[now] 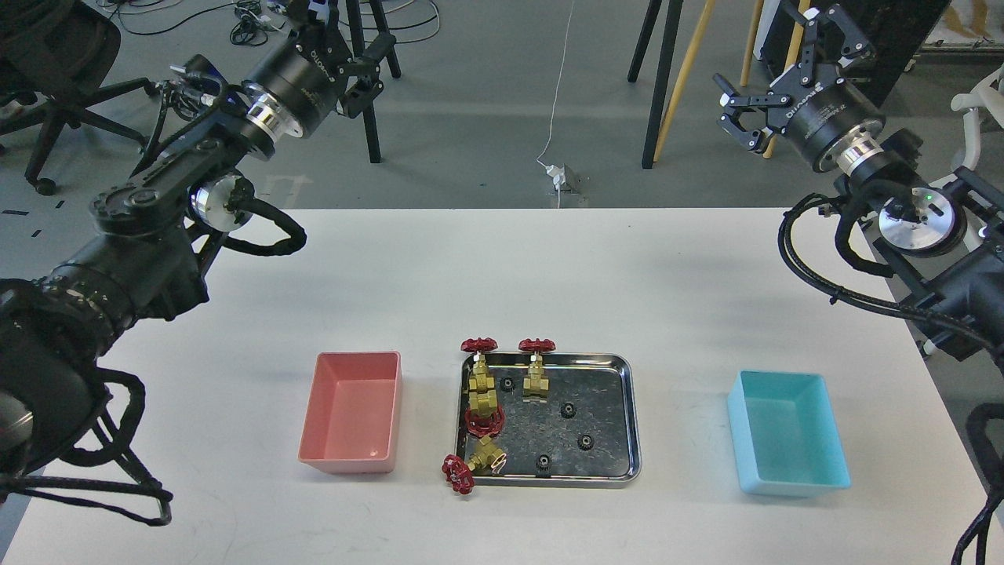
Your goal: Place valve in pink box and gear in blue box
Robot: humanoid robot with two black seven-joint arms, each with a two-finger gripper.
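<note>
My gripper will lift the lower valve [485,415], and it will come away from the upper valve, because the brass bodies meet end to end [481,390] with handwheels apart.
Several valves with red handwheels lie in the left part of the steel tray [634,424]: one upright valve [536,369], another [479,369] beside it, one [484,412] below, and one [474,461] hanging over the tray's front left corner. Several small black gears, such as one gear [568,409], are scattered on the tray floor. The pink box [353,416] stands left of the tray and the blue box [784,431] right of it, both empty. My left gripper [353,43] and right gripper [773,71] hang open, far behind and above the table, holding nothing.
The white table [502,275] has its far edge behind the tray. Beyond it are tripod legs [655,86], cables and an office chair [47,71] on the floor. My arms flank the table on both sides.
</note>
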